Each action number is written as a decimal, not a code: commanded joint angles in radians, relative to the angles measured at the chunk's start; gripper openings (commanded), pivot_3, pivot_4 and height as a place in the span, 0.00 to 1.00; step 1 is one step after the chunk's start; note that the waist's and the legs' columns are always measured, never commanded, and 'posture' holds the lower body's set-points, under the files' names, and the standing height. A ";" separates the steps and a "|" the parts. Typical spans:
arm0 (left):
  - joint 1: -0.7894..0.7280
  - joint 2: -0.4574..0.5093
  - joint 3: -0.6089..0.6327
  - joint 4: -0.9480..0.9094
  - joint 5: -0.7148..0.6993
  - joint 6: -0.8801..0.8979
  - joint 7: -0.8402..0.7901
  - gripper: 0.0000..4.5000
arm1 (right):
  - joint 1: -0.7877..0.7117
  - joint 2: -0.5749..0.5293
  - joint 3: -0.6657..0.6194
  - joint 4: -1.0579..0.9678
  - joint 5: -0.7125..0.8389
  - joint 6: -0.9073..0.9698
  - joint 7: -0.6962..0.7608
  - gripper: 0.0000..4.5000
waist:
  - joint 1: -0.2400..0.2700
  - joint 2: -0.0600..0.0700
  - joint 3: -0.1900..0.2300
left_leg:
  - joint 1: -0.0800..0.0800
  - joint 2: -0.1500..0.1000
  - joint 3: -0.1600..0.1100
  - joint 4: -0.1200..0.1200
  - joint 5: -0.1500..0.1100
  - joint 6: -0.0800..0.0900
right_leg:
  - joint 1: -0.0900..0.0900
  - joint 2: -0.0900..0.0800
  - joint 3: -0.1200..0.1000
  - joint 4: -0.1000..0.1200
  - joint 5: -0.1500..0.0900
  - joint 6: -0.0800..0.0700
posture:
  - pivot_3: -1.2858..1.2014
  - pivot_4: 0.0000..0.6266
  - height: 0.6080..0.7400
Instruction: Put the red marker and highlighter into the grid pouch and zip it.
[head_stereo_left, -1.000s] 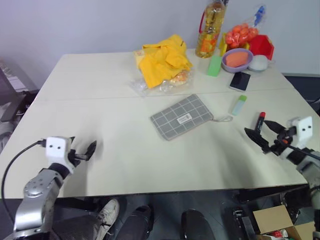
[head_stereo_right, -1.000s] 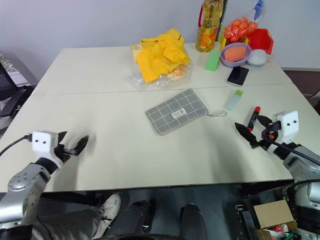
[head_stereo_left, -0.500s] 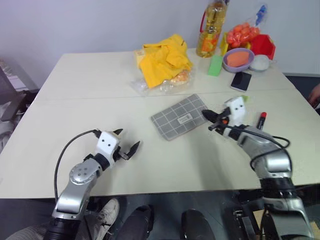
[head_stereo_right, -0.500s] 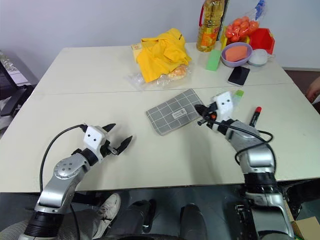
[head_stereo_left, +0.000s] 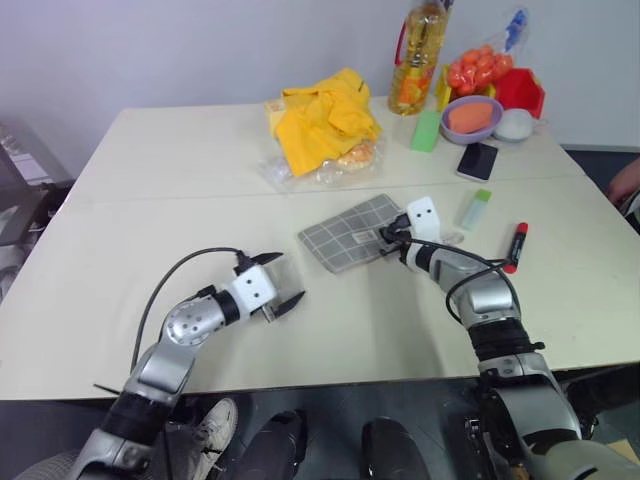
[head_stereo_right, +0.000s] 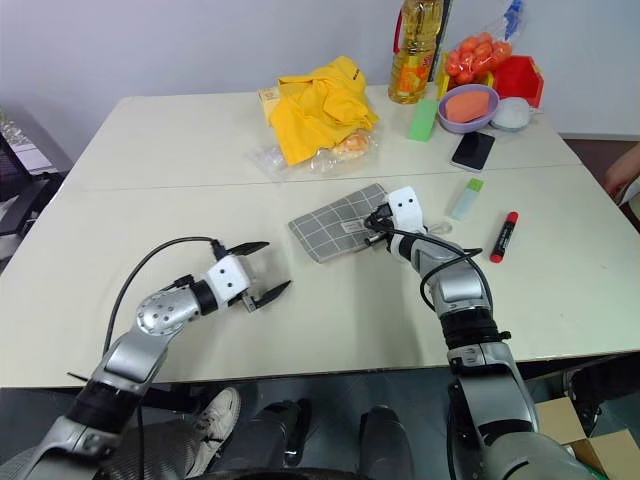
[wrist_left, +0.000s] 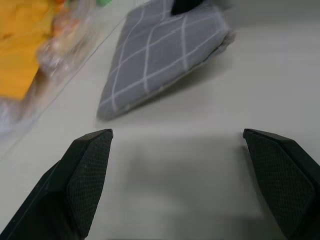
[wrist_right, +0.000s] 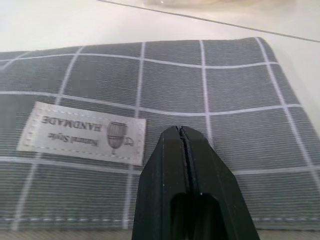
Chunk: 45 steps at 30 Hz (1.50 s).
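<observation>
The robot's right gripper rests on the grid pouch (wrist_right: 170, 119) next to the pouch's label, so the left gripper should hold the pouch's loose end (head_stereo_left: 322, 250) while the right gripper grips the zipper pull.
The grid pouch (head_stereo_left: 345, 235) lies bent in the middle of the table, its near edge raised, grey with white lines and a small white label (wrist_right: 82, 132). My right gripper (head_stereo_left: 386, 234) is shut, its tips over the pouch's right part beside the label, nothing visibly pinched; contact with the fabric is unclear. The highlighter (head_stereo_left: 477, 209) lies to the right of the pouch, pale with a green cap. Further right lies the red marker (head_stereo_left: 517, 246). My left gripper (head_stereo_left: 279, 280) is open above bare table, in front and to the left of the pouch, pointing toward it.
At the back stand a yellow cloth (head_stereo_left: 325, 120) on a plastic bag, an oil bottle (head_stereo_left: 418, 60), a green block (head_stereo_left: 428, 130), a phone (head_stereo_left: 480, 160), a purple bowl (head_stereo_left: 472, 115) and a red box (head_stereo_left: 522, 90). A person's hand (head_stereo_left: 625, 185) shows at the right edge.
My right gripper swung left from beside the red marker onto the pouch and went from open to shut. My left arm moved right and forward toward the pouch, staying open.
</observation>
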 joint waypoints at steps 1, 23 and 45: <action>-0.086 -0.031 -0.064 0.114 0.093 -0.154 0.040 1.00 | 0.011 0.021 0.008 -0.015 -0.003 0.015 0.009 0.01 | -0.001 0.000 0.000 | 0.000 0.000 0.000 0.000 0.000 0.000 | 0.000 0.000 0.000 0.000 0.000 0.000 | 0.52 0.24 1.00; -0.285 -0.140 -0.097 0.512 0.300 -0.454 0.419 0.01 | 0.058 0.041 -0.044 -0.180 0.029 0.012 -0.028 0.00 | -0.016 0.000 -0.001 | 0.001 -0.001 -0.001 0.002 0.000 0.000 | 0.000 0.000 0.000 0.003 0.000 0.001 | 0.52 0.24 1.00; 0.218 -0.059 0.139 -0.301 -0.015 0.062 0.214 0.00 | 0.129 -0.094 -0.044 -0.472 0.114 0.206 0.088 0.99 | -0.016 0.000 -0.001 | -0.001 0.000 0.000 0.001 0.000 0.000 | -0.003 0.000 0.001 0.004 0.000 0.001 | 0.52 0.24 1.00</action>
